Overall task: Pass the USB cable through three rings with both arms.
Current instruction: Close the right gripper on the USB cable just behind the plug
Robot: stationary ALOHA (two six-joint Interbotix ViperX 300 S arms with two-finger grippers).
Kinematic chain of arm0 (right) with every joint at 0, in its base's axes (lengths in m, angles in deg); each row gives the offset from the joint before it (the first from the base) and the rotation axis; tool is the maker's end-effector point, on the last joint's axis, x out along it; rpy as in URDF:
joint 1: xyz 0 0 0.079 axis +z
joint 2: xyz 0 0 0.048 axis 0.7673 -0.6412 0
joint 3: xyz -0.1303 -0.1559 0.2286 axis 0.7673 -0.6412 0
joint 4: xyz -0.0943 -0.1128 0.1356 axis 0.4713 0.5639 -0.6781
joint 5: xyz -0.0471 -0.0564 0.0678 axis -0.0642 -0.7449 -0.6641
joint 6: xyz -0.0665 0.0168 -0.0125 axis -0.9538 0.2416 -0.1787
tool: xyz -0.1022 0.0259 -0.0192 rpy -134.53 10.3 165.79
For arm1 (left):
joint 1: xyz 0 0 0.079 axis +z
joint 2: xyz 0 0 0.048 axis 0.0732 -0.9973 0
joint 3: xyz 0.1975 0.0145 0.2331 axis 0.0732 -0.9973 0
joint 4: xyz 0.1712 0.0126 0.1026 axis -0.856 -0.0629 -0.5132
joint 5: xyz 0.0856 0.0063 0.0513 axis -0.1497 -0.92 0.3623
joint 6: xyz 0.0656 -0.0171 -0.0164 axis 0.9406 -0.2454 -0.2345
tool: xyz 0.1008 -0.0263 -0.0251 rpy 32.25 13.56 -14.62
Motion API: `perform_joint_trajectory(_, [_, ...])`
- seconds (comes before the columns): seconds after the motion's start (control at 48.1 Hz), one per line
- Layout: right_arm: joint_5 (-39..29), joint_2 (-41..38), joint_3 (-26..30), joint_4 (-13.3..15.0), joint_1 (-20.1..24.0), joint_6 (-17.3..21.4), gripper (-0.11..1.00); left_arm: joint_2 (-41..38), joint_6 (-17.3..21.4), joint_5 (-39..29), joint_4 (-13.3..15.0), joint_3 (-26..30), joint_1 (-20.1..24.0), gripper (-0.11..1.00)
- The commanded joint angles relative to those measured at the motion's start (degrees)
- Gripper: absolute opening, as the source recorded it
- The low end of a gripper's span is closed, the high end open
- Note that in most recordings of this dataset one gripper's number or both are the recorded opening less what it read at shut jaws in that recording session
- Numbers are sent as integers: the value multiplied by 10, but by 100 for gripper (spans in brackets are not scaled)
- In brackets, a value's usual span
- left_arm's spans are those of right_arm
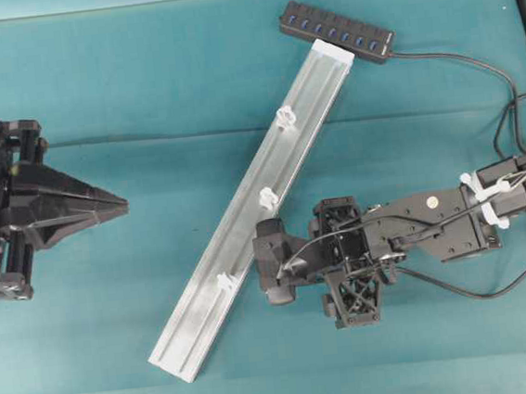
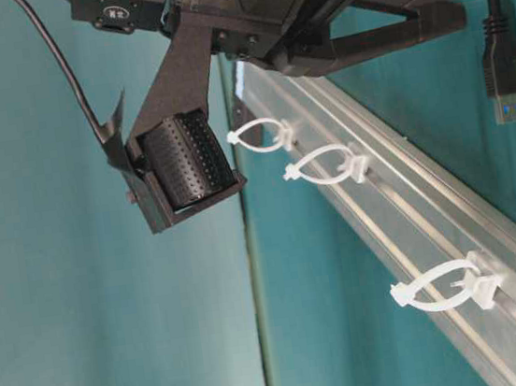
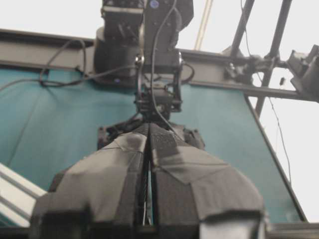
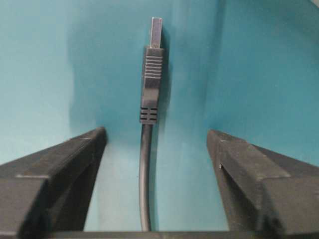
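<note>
I expect the black plug [image 4: 151, 82] to keep pointing forward when I lift the cord at the plug's notched collar [image 4: 148, 115], because the cord comes straight out of it there.
The USB cable's black plug [image 4: 152, 74] lies on the teal mat, metal tip pointing away, in the right wrist view. Its cord [image 4: 145, 174] runs back between the fingers of my right gripper [image 4: 155, 133], which stands open around it without touching. From overhead that gripper [image 1: 272, 266] sits just right of the rail and hides the plug; the cord [image 1: 459, 292] loops out behind the arm. Three white rings [image 1: 285, 116] [image 1: 268, 197] [image 1: 224, 281] sit along the rail. My left gripper [image 1: 122, 206] rests far left, shut and empty, its fingertips [image 3: 148, 128] pressed together.
The silver rail [image 1: 247, 226] runs diagonally from the black hub [image 1: 335, 30] at the top down to the lower left. In the table-level view the rings [image 2: 325, 166] stick out from the rail [image 2: 488, 221], and a black plug with a blue insert [image 2: 505, 68] shows at the right edge.
</note>
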Motion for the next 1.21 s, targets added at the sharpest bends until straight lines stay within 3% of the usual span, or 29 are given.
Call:
perform_joint_trajectory(0.0, [3, -13, 2, -2, 2, 3, 74, 1, -1, 3, -2, 12, 1, -1])
perform_joint_trajectory(0.354, [-6, -15, 3, -2, 6, 4, 10, 2, -1, 4, -2, 12, 1, -1])
perform_joint_trajectory(0.832, [-19, -15, 7, -3, 6, -5, 9, 1, -2, 3, -2, 12, -3, -1])
perform_joint_trajectory(1.186, [-51, 32, 19, -2, -5, -9, 9, 2, -11, 4, -2, 13, -4, -1])
